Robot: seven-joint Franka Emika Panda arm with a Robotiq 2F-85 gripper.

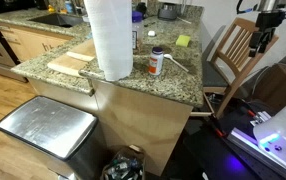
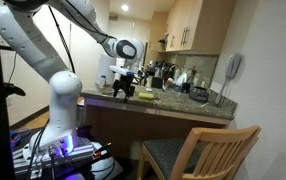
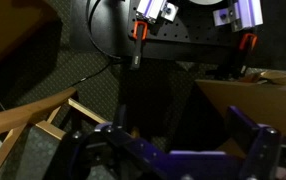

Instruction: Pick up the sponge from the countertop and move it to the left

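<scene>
Next, my gripper swings in over the yellow-green sponge (image 1: 183,41) before going down to grasp it, because it points down at the dark floor (image 3: 168,105) past the counter's end.
The sponge (image 1: 183,41) is a small yellow-green pad lying flat on the speckled granite countertop (image 1: 173,82), behind the white orange-labelled bottle (image 1: 157,62). It also shows in an exterior view (image 2: 146,96) on the countertop (image 2: 183,106). My gripper (image 1: 264,44) hangs off the counter's end, above a wooden chair (image 1: 235,52), well apart from the sponge. In an exterior view it (image 2: 124,90) points down near the counter's end. In the wrist view its dark fingers (image 3: 177,116) are spread apart with nothing between them; the sponge is out of that view.
A tall paper towel roll (image 1: 110,38) and a tan wooden cutting board (image 1: 71,62) stand on the near counter. A steel bin (image 1: 45,128) sits below. Kitchen items (image 2: 173,78) crowd the counter's back. The chair's back (image 3: 33,120) shows under the gripper.
</scene>
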